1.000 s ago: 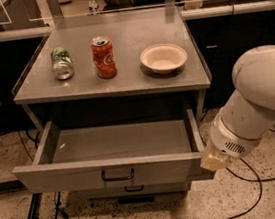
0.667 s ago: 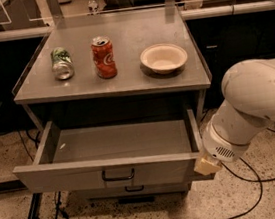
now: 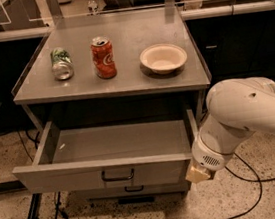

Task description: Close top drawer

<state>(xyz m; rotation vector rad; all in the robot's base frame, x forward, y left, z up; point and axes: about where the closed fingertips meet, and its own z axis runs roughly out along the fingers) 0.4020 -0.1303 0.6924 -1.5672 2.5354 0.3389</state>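
My gripper is at the very end of the top drawer's front [image 3: 188, 165]. I should move inward onto the drawer's flat front [image 3: 168, 171] and push the drawer in from there.
The top drawer [image 3: 106, 175] is a wide grey metal drawer, pulled far out from under the grey counter [image 3: 184, 79]. Its inside looks empty. A small dark loop handle [image 3: 118, 176] sits at the centre of its flat front. My gripper [image 3: 197, 174] is at the end of the big white arm [image 3: 244, 117], right at the drawer front's right end. Only a tan tip of it shows below the white wrist. A lower drawer [image 3: 133, 190] with its own handle shows just under the top one.
On the counter lie a green can [image 3: 61, 63] on its side, an upright red can [image 3: 103, 57] and a cream bowl [image 3: 163, 57]. Black cables [image 3: 246, 173] run over the speckled floor at right and lower left. A dark cabinet [image 3: 230, 44] stands at the right.
The arm has swung left and a little down, bringing the wrist from right of the drawer to its front right corner. The drawer stays open as before.
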